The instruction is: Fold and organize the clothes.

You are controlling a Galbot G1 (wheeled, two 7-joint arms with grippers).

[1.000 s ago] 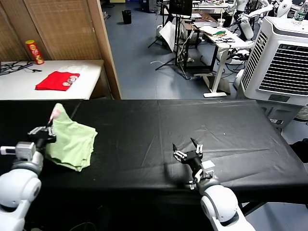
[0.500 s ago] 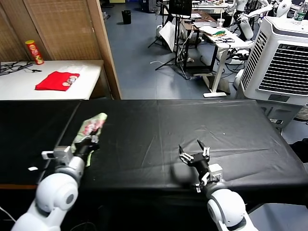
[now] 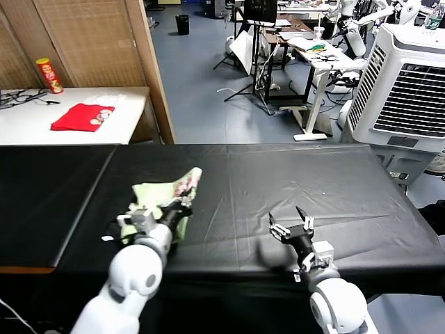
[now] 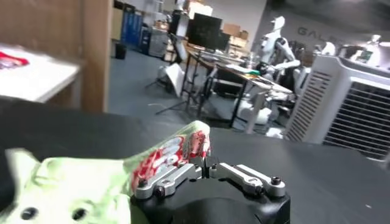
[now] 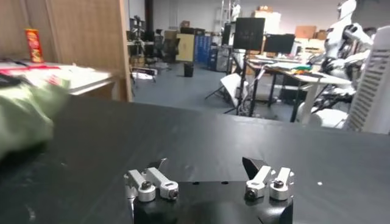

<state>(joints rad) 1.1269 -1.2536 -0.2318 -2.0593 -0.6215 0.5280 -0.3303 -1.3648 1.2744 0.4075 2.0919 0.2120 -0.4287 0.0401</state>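
Note:
The pale green T-shirt [image 3: 147, 195] hangs from my left gripper, so I need to put it down and use my right gripper to pull its red-printed edge [image 3: 189, 181] straight.
The clothes are one pale green T-shirt [image 3: 154, 194], bunched on the black table [image 3: 278, 174] left of centre, with its red-dotted patch [image 3: 188, 182] raised at the right end. My left gripper [image 3: 182, 204] is shut on that dotted edge. The left wrist view shows the shut jaws [image 4: 209, 165] pinching the dotted fabric [image 4: 177, 149], and green cloth [image 4: 79, 182] trails beside them. My right gripper [image 3: 292, 224] stands open low over the table's front right, holding nothing. In the right wrist view its spread fingers [image 5: 207, 167] frame bare black cloth, with the shirt [image 5: 24, 115] far off to one side.
A white side table [image 3: 132, 104] at the back left carries a small red folded cloth [image 3: 83, 116] and a red snack can [image 3: 50, 75]. A wooden partition [image 3: 149, 69] stands behind the table. A large air cooler [image 3: 410, 83] stands at the right.
My left gripper has carried the shirt rightward from the table's far left edge to left of centre. The right gripper has drifted slightly right and nearer, still open.

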